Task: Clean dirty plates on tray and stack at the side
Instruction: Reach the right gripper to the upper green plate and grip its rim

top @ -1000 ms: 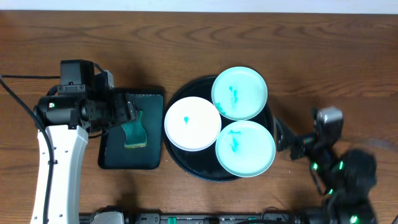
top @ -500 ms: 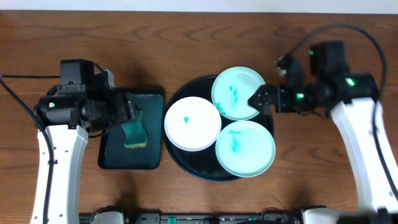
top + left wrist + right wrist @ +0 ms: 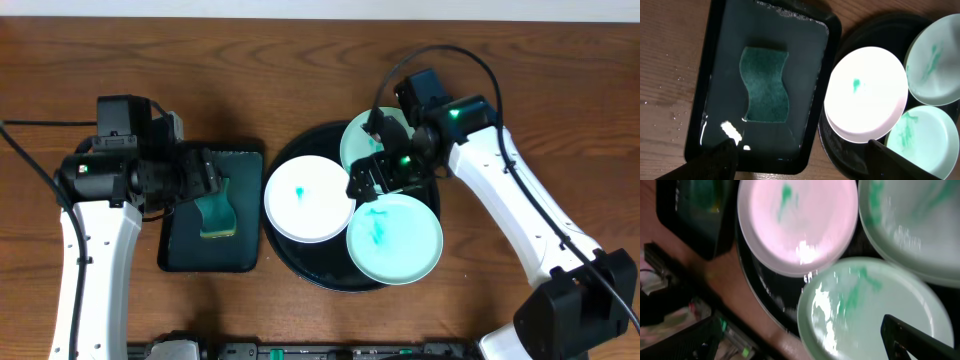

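My left gripper will lift the green sponge (image 3: pixel 765 86), which lies with its fuzzy side (image 3: pixel 763 70) up, so I should expect a yellow layer hidden underneath when it does.
The round black tray (image 3: pixel 296 262) holds three plates. The white plate (image 3: pixel 308 198) lies at its left with one teal spot. A mint plate (image 3: pixel 357 146) sits at the back and another mint plate (image 3: pixel 396 242) at the front, both with teal smears. My right gripper (image 3: pixel 363 180) hovers open above the middle of the tray, where the plates meet, with nothing in it. In the right wrist view the white plate (image 3: pixel 797 225) and the front mint plate (image 3: pixel 875 310) lie below its spread fingers. My left gripper (image 3: pixel 205 180) hangs open over the sponge (image 3: pixel 765 85).
A rectangular dark tray (image 3: pixel 180 255), wet inside, stands left of the round tray with the green sponge (image 3: pixel 216 216) in it. Brown wood-grain tabletop (image 3: pixel 300 70) runs all around. The right arm (image 3: pixel 520 210) reaches in from the near right corner.
The right arm has swung from the table's right edge over to the tray, and its open gripper now hangs above the plates. The left arm has not moved.
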`<state>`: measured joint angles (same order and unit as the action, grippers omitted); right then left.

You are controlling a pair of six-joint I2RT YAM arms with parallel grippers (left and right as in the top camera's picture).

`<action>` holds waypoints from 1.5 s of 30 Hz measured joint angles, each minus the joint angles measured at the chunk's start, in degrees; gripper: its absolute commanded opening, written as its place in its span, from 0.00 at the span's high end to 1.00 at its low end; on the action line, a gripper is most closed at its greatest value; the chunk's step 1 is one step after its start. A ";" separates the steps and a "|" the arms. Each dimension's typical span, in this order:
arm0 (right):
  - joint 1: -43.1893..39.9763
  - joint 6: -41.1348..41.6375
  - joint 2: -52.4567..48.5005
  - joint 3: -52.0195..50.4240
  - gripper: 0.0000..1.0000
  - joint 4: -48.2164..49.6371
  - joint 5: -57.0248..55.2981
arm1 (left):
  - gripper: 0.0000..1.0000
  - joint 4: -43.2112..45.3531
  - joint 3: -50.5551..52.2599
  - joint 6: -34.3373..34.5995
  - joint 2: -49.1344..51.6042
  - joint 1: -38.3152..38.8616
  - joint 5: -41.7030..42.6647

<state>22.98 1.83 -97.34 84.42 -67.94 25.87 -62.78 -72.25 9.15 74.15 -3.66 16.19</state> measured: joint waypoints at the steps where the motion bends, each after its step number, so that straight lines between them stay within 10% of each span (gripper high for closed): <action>1: 0.42 0.04 0.00 0.02 0.01 1.55 -0.17 | 0.18 -0.02 0.00 0.02 0.00 0.00 0.02; 7: 0.98 0.04 0.00 0.09 0.02 3.69 0.04 | 0.18 -0.02 0.00 0.00 0.00 0.00 0.02; 12: 1.01 0.66 0.00 0.11 0.26 6.27 0.17 | 0.18 0.00 0.00 0.00 0.00 0.00 0.00; 18: 1.70 15.43 0.00 -0.26 0.15 6.60 -7.67 | 0.18 -0.02 0.00 0.00 0.00 0.00 0.00; 45: 10.95 33.48 -12.24 -14.78 0.51 32.04 -15.02 | 0.18 -0.02 0.00 0.00 0.00 0.00 0.00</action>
<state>33.93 35.31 -109.58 69.65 -35.90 10.85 -62.81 -72.25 9.15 74.15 -3.66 16.19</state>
